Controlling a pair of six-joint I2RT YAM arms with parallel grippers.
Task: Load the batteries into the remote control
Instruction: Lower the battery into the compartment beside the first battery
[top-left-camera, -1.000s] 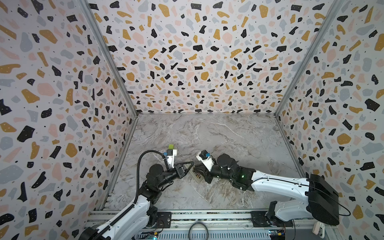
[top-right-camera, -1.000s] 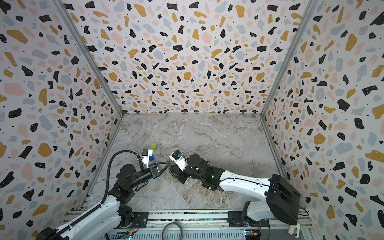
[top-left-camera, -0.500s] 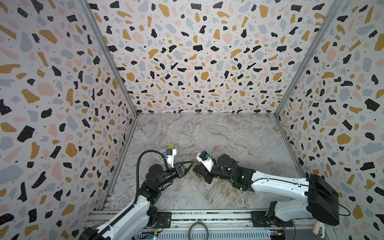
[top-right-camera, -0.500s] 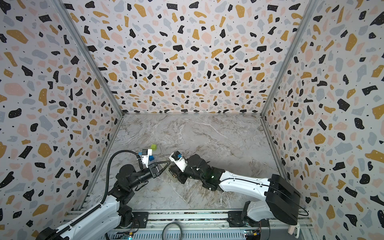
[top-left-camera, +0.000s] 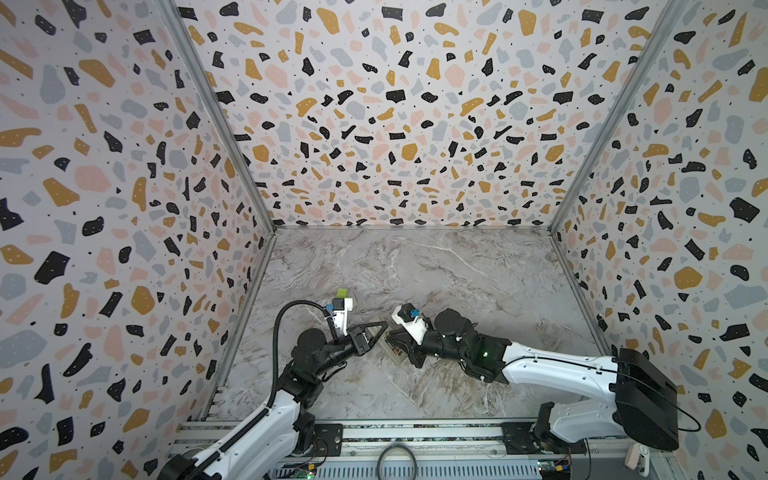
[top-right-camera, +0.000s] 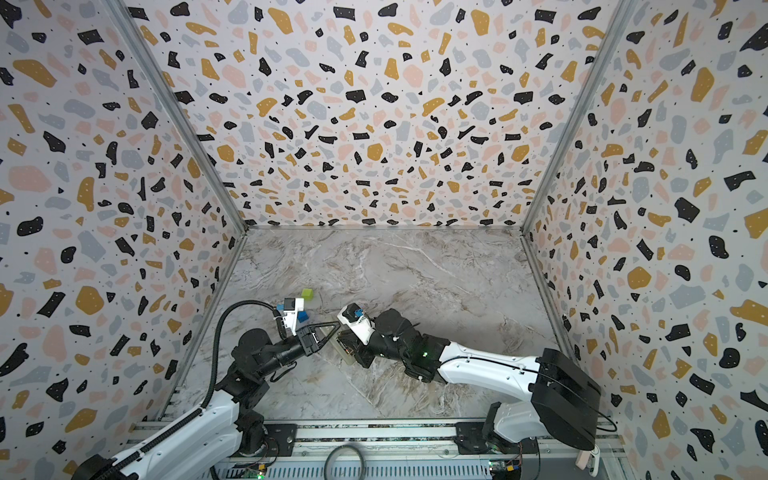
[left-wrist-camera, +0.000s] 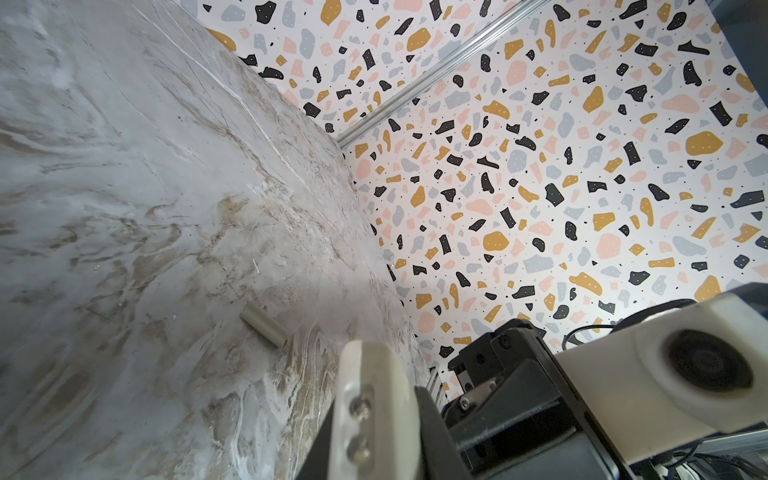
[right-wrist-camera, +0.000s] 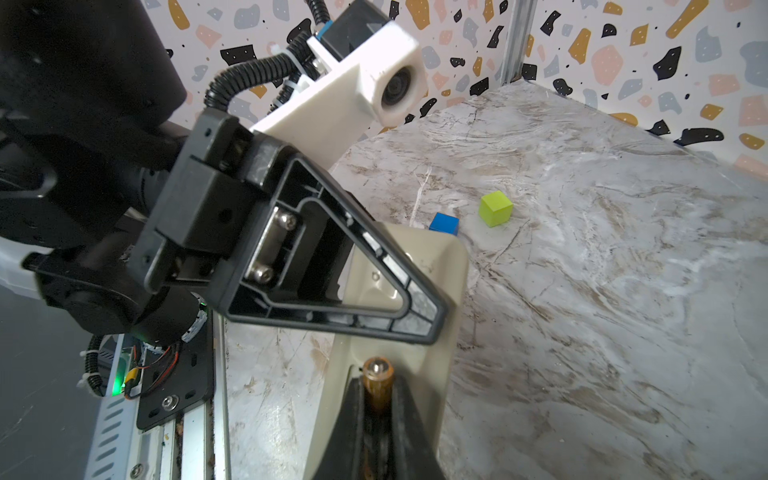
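The battery's gold end (right-wrist-camera: 377, 374) stands up out of the remote control's back. Next, my right gripper opens, comes down from above and presses that end into its slot (right-wrist-camera: 354, 382).
My left gripper (top-left-camera: 380, 328) is shut on the remote control (right-wrist-camera: 440, 282), holding it tilted well above the table with its open battery compartment showing. In the left wrist view the remote control (left-wrist-camera: 374, 399) sits edge-on between the jaws of the left gripper (left-wrist-camera: 374, 440). My right gripper (right-wrist-camera: 377, 386) is shut on a battery (right-wrist-camera: 376, 376). The battery's gold end with its metal tip pokes out against the remote's back. In both top views the two grippers meet over the remote control (top-left-camera: 392, 348) (top-right-camera: 345, 352) near the front left of the table.
A green cube (right-wrist-camera: 495, 208) (top-left-camera: 341, 292) and a blue cube (right-wrist-camera: 444, 222) (top-right-camera: 303, 316) lie just beyond the left gripper. A small pale cylinder (left-wrist-camera: 264, 332) lies on the marble table. Patterned walls close in three sides, and the left one is close.
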